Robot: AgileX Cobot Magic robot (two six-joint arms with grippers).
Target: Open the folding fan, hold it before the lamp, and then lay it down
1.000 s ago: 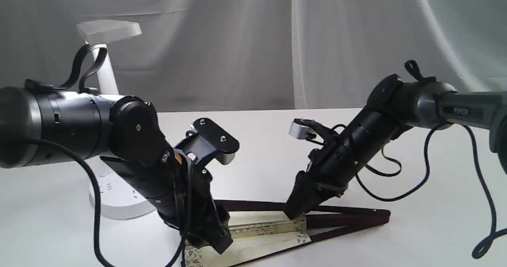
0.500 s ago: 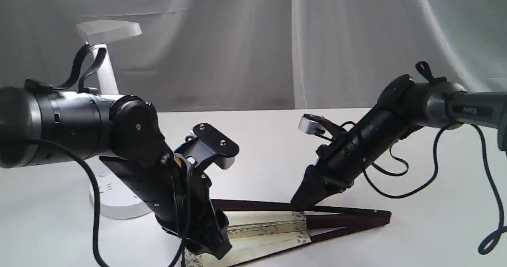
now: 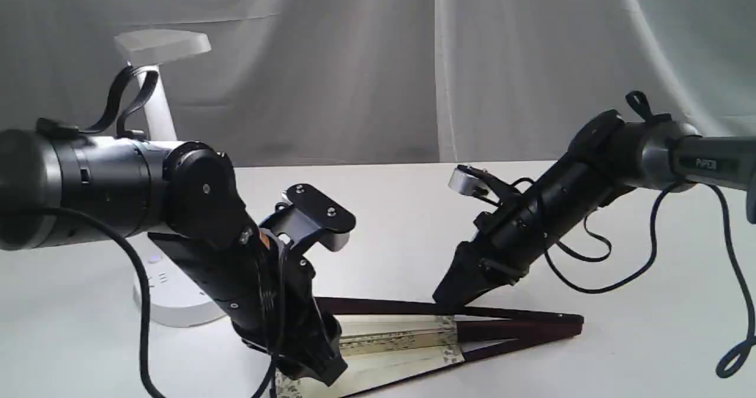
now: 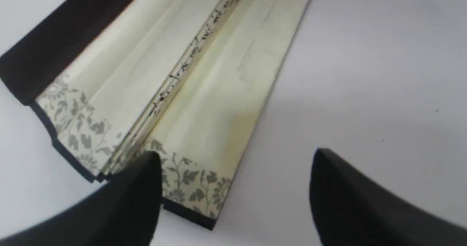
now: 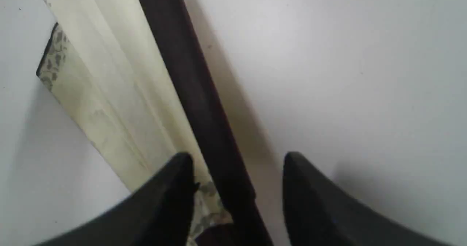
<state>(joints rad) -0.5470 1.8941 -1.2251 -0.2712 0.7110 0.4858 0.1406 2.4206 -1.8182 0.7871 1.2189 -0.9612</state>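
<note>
The fan's near edge (image 3: pixel 390 384) lies flat against the table by the left gripper, so the robot's right gripper should clamp the far guard (image 3: pixel 416 306) and lift the fan first.
The folding fan (image 3: pixel 413 339) lies on the white table, spread only a little, its cream leaf between dark guards that meet at the right. My left gripper (image 3: pixel 319 368) hangs low over the leaf's wide end. In the left wrist view the gripper (image 4: pixel 237 187) is open, one finger (image 4: pixel 138 198) over the fan's (image 4: pixel 204 74) patterned border and the other over bare table. My right gripper (image 3: pixel 449 297) hovers just above the far guard near the fan's middle. The right wrist view shows this gripper (image 5: pixel 237 180) open, with the fan's (image 5: pixel 120 92) dark guard below its gap. The white lamp (image 3: pixel 156 91) stands behind the left arm.
The lamp's round base (image 3: pixel 177 303) sits on the table just left of the fan, close to the left arm. Black cables (image 3: pixel 620 268) hang from the right arm over the table's right side. A grey curtain (image 3: pixel 378 61) closes the back.
My right gripper has shifted a little towards the fan's far guard, staying at the same height. The left gripper and the fan have barely moved.
</note>
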